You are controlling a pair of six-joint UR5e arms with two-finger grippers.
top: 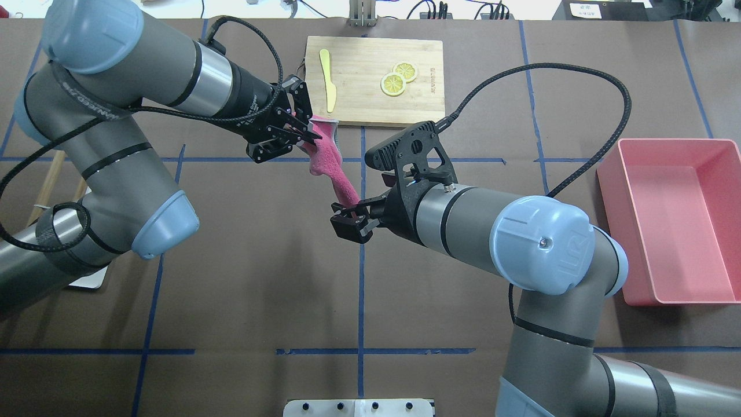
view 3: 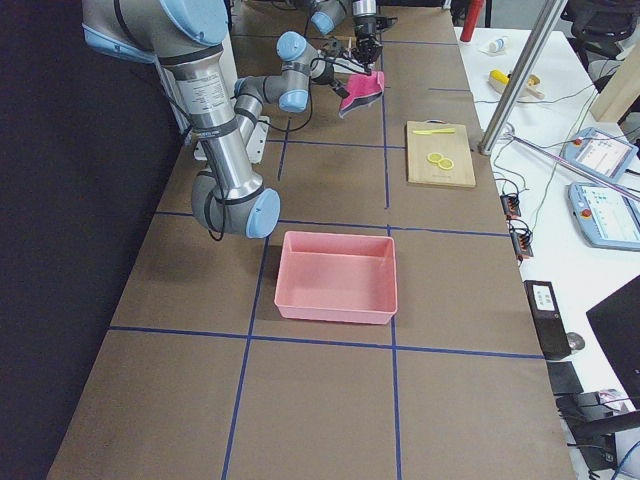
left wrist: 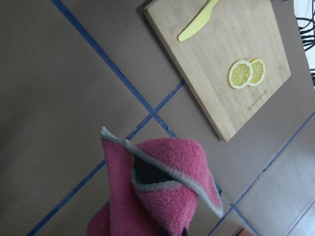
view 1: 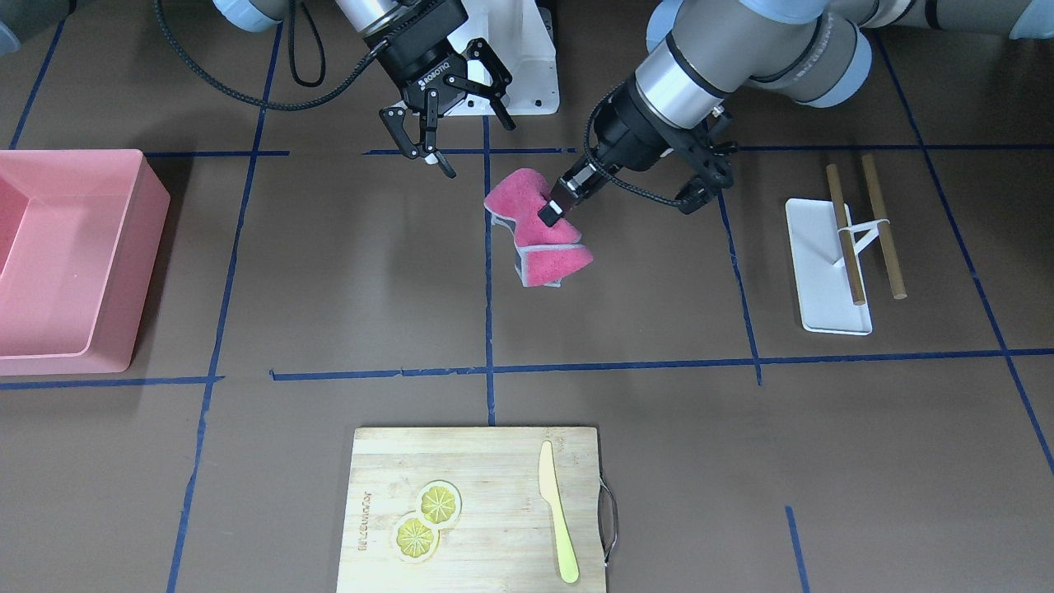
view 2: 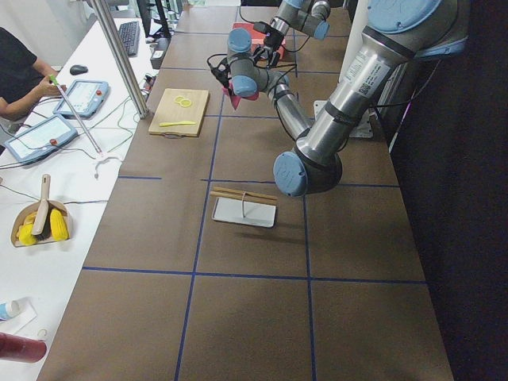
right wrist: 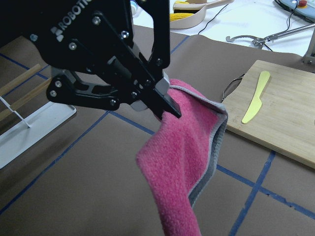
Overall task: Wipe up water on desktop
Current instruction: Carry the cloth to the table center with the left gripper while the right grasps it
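The pink cloth [view 1: 534, 219] will hang in a bunch instead of opening flat when the robot carries it, because the gray hem [right wrist: 215, 139] curls around a limp fold.
The desktop [view 1: 346, 272] is a dark-brown surface crossed by blue tape lines; I see no water on it. My left gripper [view 1: 553, 211] is shut on the top of a pink cloth [view 1: 539, 235], which hangs folded above the middle of the desktop. The overhead view shows this gripper [top: 308, 134] and the cloth [top: 327, 159] too. The cloth [left wrist: 162, 187] fills the lower left wrist view and hides the fingers. My right gripper [view 1: 461, 140] is open and empty, close beside the cloth. In the overhead view it [top: 350, 223] sits at the cloth's lower end.
A pink bin [view 1: 74, 255] stands on my right side. A bamboo cutting board [view 1: 494, 461] with lemon slices [view 1: 426, 519] and a yellow knife [view 1: 557, 519] lies at the far edge. A white tray [view 1: 827, 280] with wooden sticks [view 1: 881, 222] lies on my left.
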